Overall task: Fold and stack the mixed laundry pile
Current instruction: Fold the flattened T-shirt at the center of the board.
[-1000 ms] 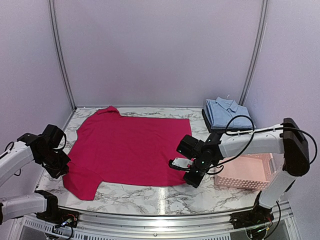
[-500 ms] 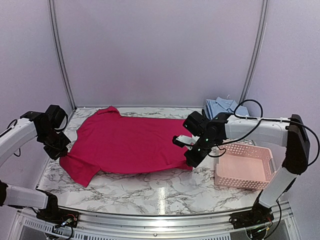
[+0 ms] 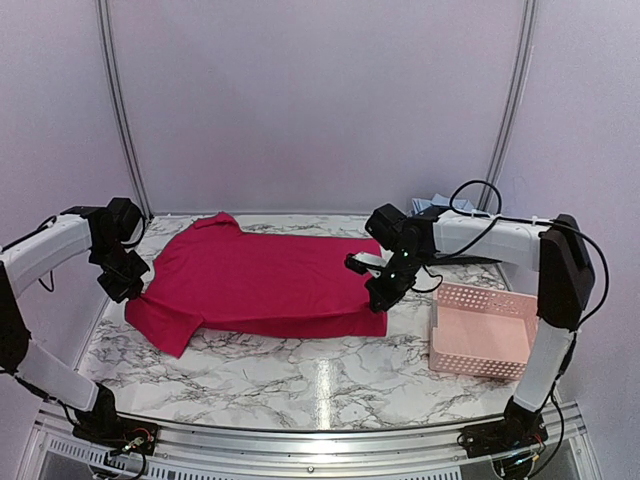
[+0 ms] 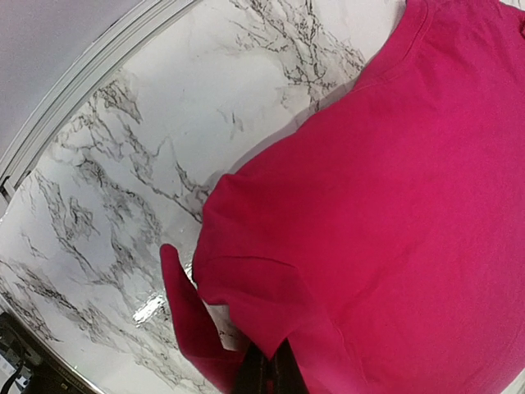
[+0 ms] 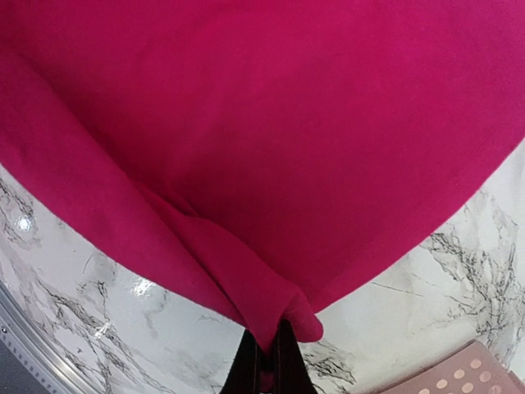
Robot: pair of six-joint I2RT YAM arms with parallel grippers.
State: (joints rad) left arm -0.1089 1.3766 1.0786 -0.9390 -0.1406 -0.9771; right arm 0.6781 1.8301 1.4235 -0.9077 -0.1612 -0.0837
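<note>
The magenta-red garment's lifted near edge point(image 3: 285, 319) is straight along its flat body, so the robot's left gripper continues to go toward the back and lets go of the edge on that body point(image 3: 178, 272).
The magenta-red garment point(image 3: 265, 285) lies spread on the marble table, its near edge lifted and doubled back. My left gripper point(image 3: 128, 290) is shut on its left sleeve edge; in the left wrist view the garment point(image 4: 385, 205) hangs from the gripper point(image 4: 268, 373). My right gripper point(image 3: 380, 297) is shut on the garment's right hem corner; in the right wrist view the garment point(image 5: 271, 148) drapes from the gripper point(image 5: 269, 361). The light blue collared shirt point(image 3: 438, 205) is folded at the back right, mostly hidden behind my right arm.
A pink lattice basket point(image 3: 485, 328) stands at the right, close to my right arm; its corner shows in the right wrist view point(image 5: 472, 373). The dark tray under the blue shirt is mostly hidden. Metal frame posts rise at the back corners.
Both grippers have carried the garment's near edge away from the front of the table toward the back, folding it over. The basket stayed in place.
</note>
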